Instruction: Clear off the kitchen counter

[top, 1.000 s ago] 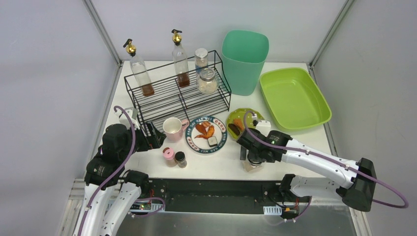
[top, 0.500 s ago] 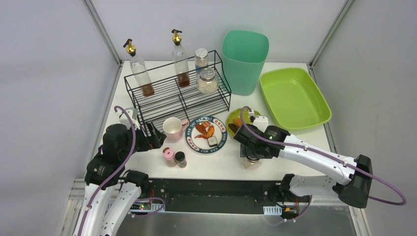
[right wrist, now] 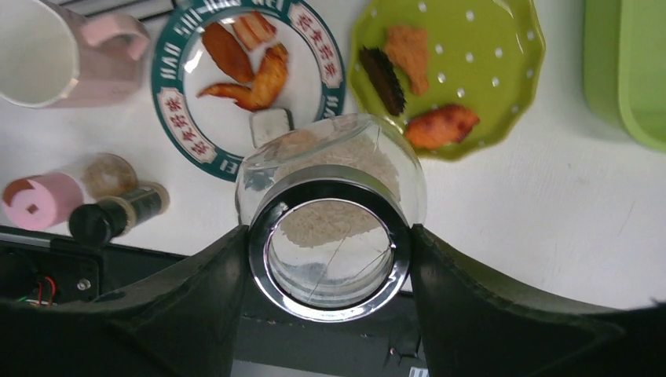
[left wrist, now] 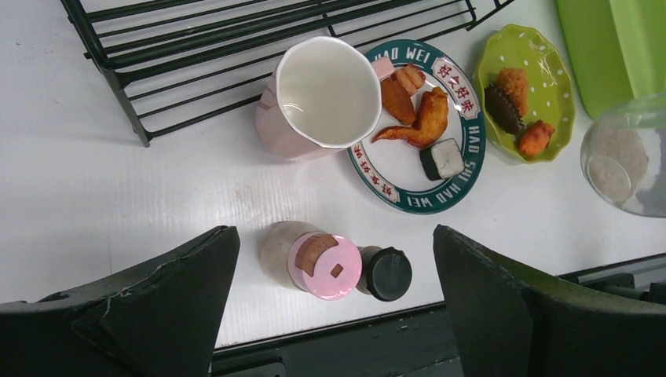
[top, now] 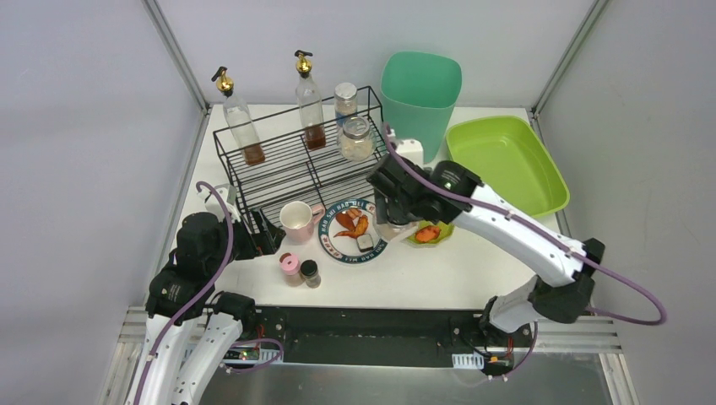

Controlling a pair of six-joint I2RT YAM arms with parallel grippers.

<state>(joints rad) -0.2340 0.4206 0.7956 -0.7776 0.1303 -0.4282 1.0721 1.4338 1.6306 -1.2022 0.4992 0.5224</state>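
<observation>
I can see the glass jar upright (right wrist: 331,188) and the wire rack open beside its front jar, so my right gripper should keep going to that gap (top: 321,165) and let go on the wires.
The white kitchen counter (top: 473,270) carries the dishes and jars. My right gripper (top: 395,211) is shut on a glass jar of white rice with a silver lid (right wrist: 330,251), held in the air above the patterned plate of food (top: 355,229) and the small green dish (top: 432,233). The fingers (right wrist: 188,298) press the lid from both sides. My left gripper (left wrist: 334,314) is open and empty, low over a pink-lidded jar (left wrist: 323,265) and a black-capped shaker (left wrist: 386,273) near the front edge. A pink mug (left wrist: 322,94) stands just beyond them.
A black wire rack (top: 304,169) at the back left holds two pump bottles (top: 239,118) and two jars (top: 356,139). A teal bin (top: 420,101) stands behind, and a lime-green tray (top: 504,169) lies at the back right.
My right gripper has lifted the glass jar from near the counter's front edge and carried it back and left, over the plates. The left arm has not moved.
</observation>
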